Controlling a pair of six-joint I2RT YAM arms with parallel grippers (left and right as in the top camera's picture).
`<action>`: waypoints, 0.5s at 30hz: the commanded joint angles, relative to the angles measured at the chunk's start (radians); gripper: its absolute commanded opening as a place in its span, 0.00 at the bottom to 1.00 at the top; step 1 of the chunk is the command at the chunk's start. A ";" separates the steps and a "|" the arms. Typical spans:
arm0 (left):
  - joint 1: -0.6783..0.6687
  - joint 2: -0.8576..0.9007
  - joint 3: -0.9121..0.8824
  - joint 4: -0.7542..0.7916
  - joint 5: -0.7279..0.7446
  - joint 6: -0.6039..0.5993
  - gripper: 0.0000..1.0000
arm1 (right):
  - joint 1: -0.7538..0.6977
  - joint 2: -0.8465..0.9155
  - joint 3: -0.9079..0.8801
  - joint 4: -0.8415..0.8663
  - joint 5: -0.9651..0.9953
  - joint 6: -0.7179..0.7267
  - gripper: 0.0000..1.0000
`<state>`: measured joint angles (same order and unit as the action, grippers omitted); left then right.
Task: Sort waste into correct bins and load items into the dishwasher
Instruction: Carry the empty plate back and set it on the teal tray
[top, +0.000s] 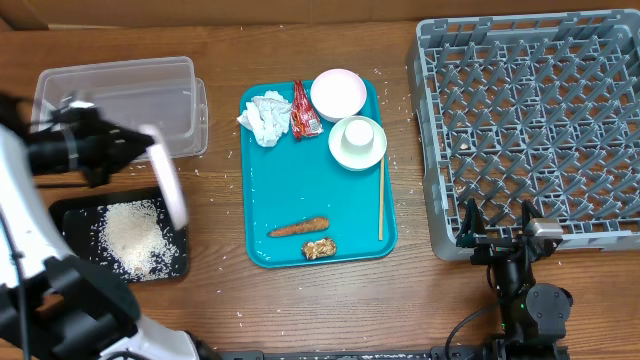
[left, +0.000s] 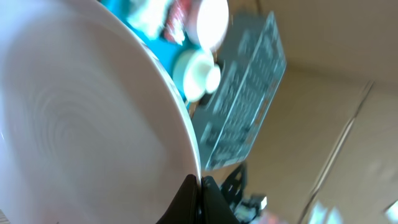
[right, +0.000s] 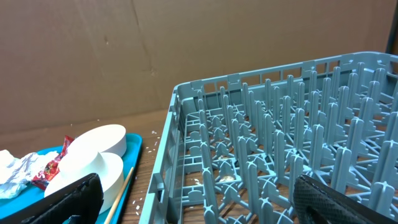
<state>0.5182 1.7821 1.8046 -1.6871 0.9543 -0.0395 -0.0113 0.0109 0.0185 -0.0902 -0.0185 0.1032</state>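
I go on moving my left gripper to the teal tray's middle, because that spot is open and the large white plate is clear of rice, before I let go once the plate lies flat.
My left gripper is shut on the rim of the large white plate, which hangs tilted on edge between the clear tub and the black tray of rice. In the left wrist view the plate fills the left side, with my gripper pinched on its edge. On the teal tray lie the napkin, red wrapper, pink bowl, green bowl holding the white cup, carrot stick and brown lump. My right gripper stands open at the near-left edge of the grey dish rack.
A wooden chopstick lies along the teal tray's right side. Rice grains are scattered on the wooden table between tray and rack. In the right wrist view the rack's pegs stand right in front, with the bowls to the left.
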 joint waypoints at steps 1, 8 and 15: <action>-0.167 -0.049 -0.003 -0.001 -0.023 0.036 0.04 | 0.005 -0.008 -0.010 0.006 0.010 -0.006 1.00; -0.546 -0.048 -0.003 0.203 -0.247 -0.164 0.04 | 0.005 -0.008 -0.010 0.006 0.010 -0.006 1.00; -0.863 -0.038 -0.003 0.383 -0.834 -0.435 0.04 | 0.005 -0.008 -0.010 0.006 0.010 -0.006 1.00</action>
<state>-0.2466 1.7542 1.8030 -1.3388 0.4820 -0.3168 -0.0116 0.0109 0.0185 -0.0895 -0.0181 0.1032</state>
